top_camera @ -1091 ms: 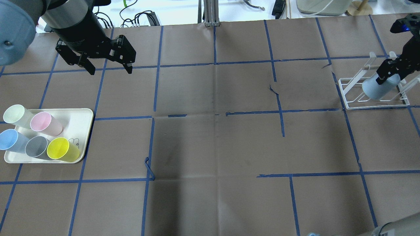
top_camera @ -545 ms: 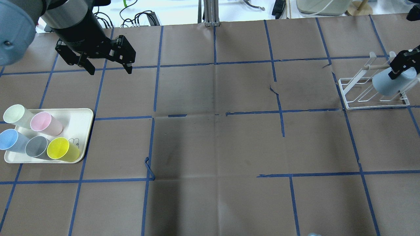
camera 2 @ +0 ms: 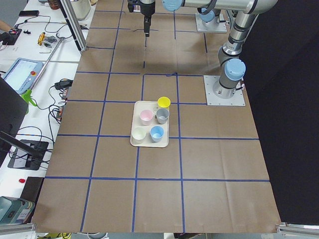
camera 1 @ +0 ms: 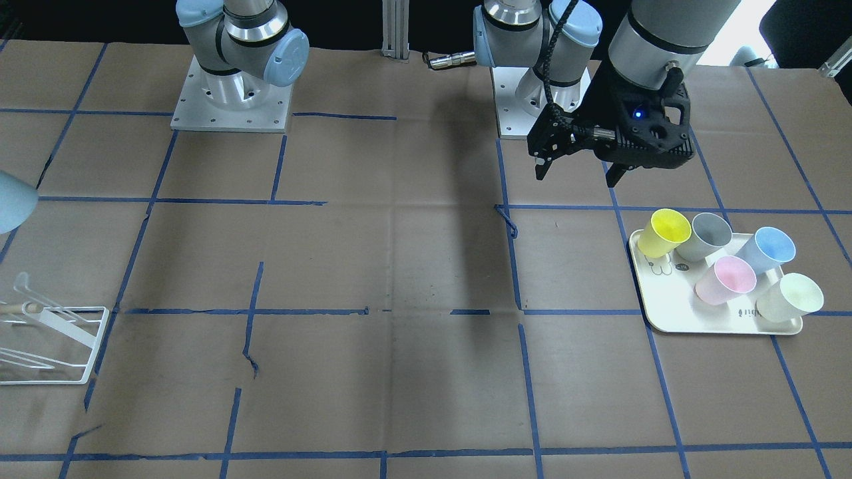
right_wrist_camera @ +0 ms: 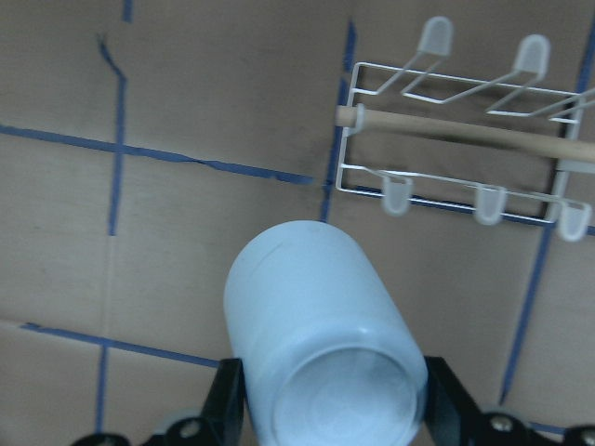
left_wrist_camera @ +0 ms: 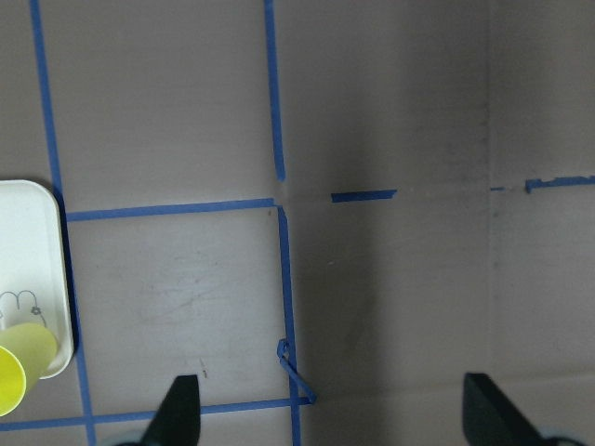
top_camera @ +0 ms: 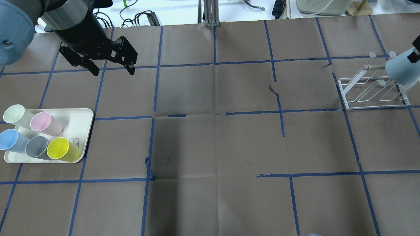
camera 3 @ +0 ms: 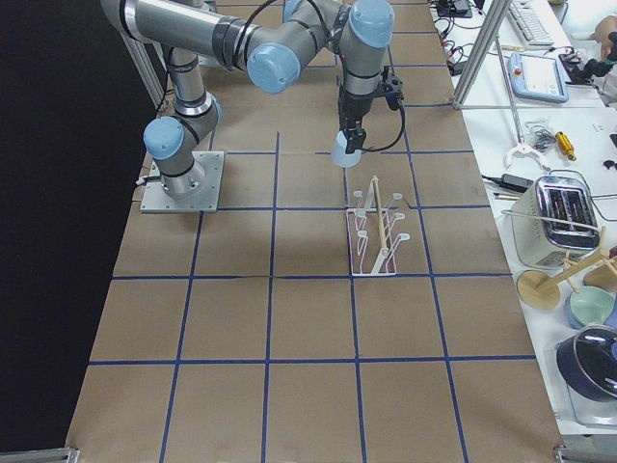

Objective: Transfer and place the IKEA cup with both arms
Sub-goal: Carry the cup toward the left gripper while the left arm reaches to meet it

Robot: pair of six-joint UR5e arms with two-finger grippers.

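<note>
The tray (camera 1: pixel 679 307) is a long way from the light-blue cup in my right gripper, so I should turn my left gripper to face the cup and grab the cup's loose end (right_wrist_camera: pixel 296 243) with it.
The pale light-blue IKEA cup (top_camera: pixel 397 69) is held in my right gripper (right_wrist_camera: pixel 337 413), which is shut on it. The cup lies tilted in the air above the white wire rack (top_camera: pixel 374 89) at the table's far right. In the right wrist view the cup (right_wrist_camera: pixel 325 358) fills the space between the two black fingers, with the rack (right_wrist_camera: pixel 456 139) beyond it. In the front-facing view only a bit of the cup (camera 1: pixel 10 199) shows at the left edge. My left gripper (top_camera: pixel 113 72) is open and empty, hovering past the tray (top_camera: pixel 82 118).
The cream tray holds several cups: pale green (top_camera: pixel 14 115), pink (top_camera: pixel 44 123), blue (top_camera: pixel 10 140), grey (top_camera: pixel 36 147) and yellow (top_camera: pixel 60 150). Blue tape lines grid the brown table cover. A tape curl (top_camera: pixel 149 167) sticks up near the middle left.
My right gripper has carried the cup from low inside the rack up and towards the table's right edge. My left gripper has shifted slightly and stays open.
</note>
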